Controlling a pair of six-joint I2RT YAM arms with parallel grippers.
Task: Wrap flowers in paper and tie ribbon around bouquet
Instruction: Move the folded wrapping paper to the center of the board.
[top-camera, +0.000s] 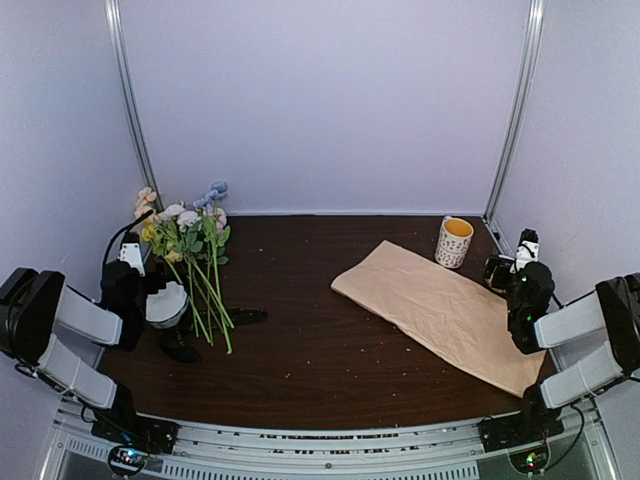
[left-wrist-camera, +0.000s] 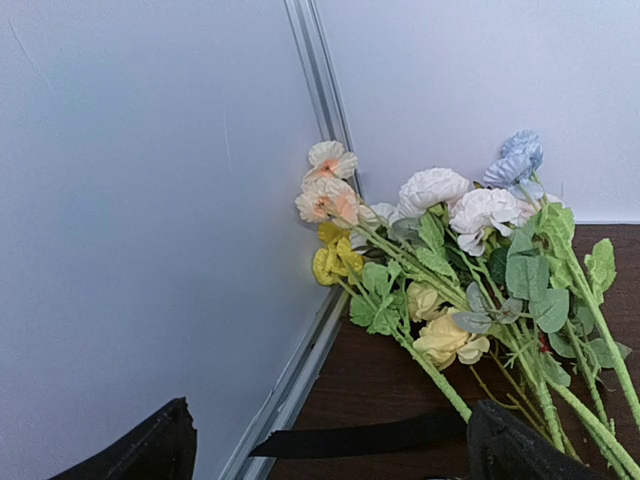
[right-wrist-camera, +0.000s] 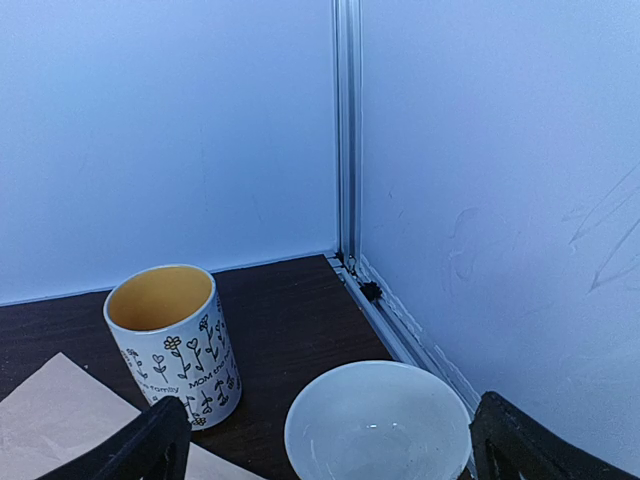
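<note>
The paper lies slanted (top-camera: 440, 310) next to the mug, a long way from the flowers. Next, my right gripper grabs its long edge (top-camera: 401, 326) and pulls the paper square to the middle first.
The flowers (top-camera: 193, 258) lie at the table's left side, blossoms toward the back corner and green stems pointing to the near edge. In the left wrist view the flowers (left-wrist-camera: 455, 290) fill the right half, and a black ribbon (left-wrist-camera: 360, 437) lies flat across the table below them. My left gripper (left-wrist-camera: 330, 455) is open just in front of that ribbon, holding nothing. The paper (top-camera: 440, 312) lies flat and crinkled at the right. My right gripper (right-wrist-camera: 335, 450) is open over a white bowl (right-wrist-camera: 378, 425), beside the paper's corner (right-wrist-camera: 50, 420). No wrapped bouquet shows.
A white mug with a yellow inside (top-camera: 454, 241) stands at the back right, also near in the right wrist view as the mug (right-wrist-camera: 175, 340). A white round object (top-camera: 166, 303) sits by the left gripper (top-camera: 150, 283). Walls and metal rails close in both sides.
</note>
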